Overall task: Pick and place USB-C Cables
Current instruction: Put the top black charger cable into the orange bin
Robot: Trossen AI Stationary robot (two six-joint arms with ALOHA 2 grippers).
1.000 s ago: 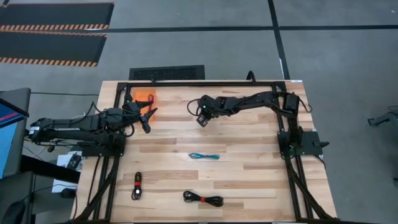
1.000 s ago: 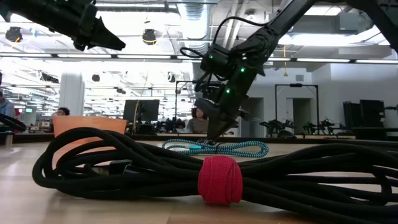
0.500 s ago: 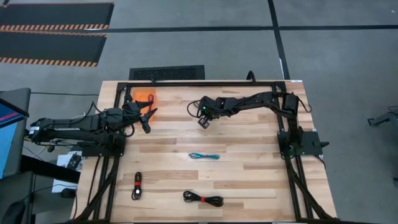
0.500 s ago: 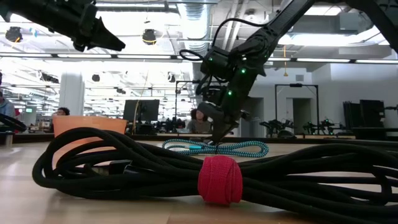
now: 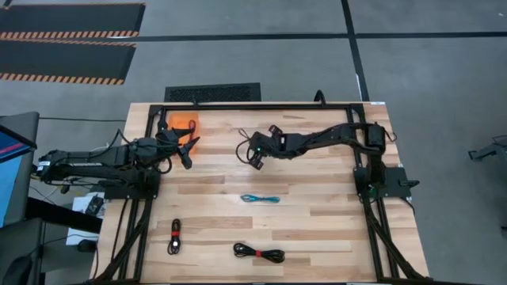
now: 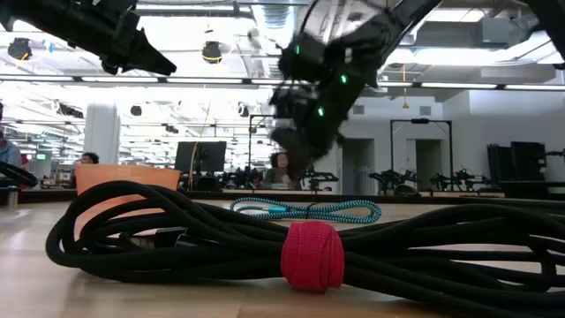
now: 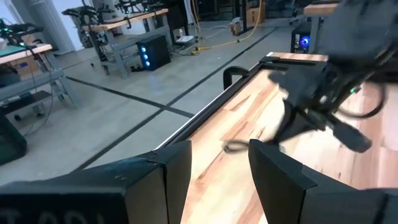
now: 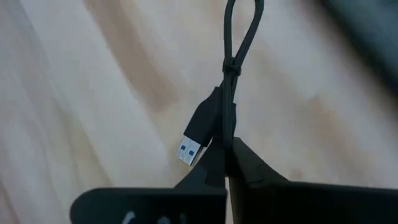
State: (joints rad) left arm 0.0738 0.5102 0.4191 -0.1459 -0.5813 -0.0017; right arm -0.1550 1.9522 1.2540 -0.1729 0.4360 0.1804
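Note:
The looped end (image 7: 236, 147) reaches out level, so the black cable bundle (image 5: 244, 134) will stay bunched and stick out stiffly when I carry it with my left gripper.
My right gripper (image 5: 256, 153) is shut on a thin black cable bundle (image 8: 227, 81) above the table's far middle. It shows blurred in the low view (image 6: 309, 141). My left gripper (image 5: 187, 152) is open and empty beside the orange bin (image 5: 184, 120) at the far left, and its fingers stand apart in the left wrist view (image 7: 217, 168). A teal cable (image 5: 261, 198) lies at the table's middle. A black cable with a red tie (image 5: 258, 253) and another small black bundle (image 5: 174, 236) lie near the front edge. My right gripper pinches the black bundle's strands (image 8: 227, 134) between its two fingertips, just beside the silver-and-blue plug (image 8: 191, 144). The looped end (image 8: 242, 25) reaches out past the fingers, toward the table's left (image 5: 242, 143). In the low view the gripper is above the tabletop.
The orange bin also shows in the low view (image 6: 124, 177). The red-tied cable fills the low view's foreground (image 6: 309, 252), with the teal one behind it (image 6: 305, 209). A black frame rail (image 5: 261, 105) runs along the far edge.
My right gripper has gone up from the tabletop with the black bundle and a little toward the table's left. The bundle has come off the wood with it. My left gripper has kept still.

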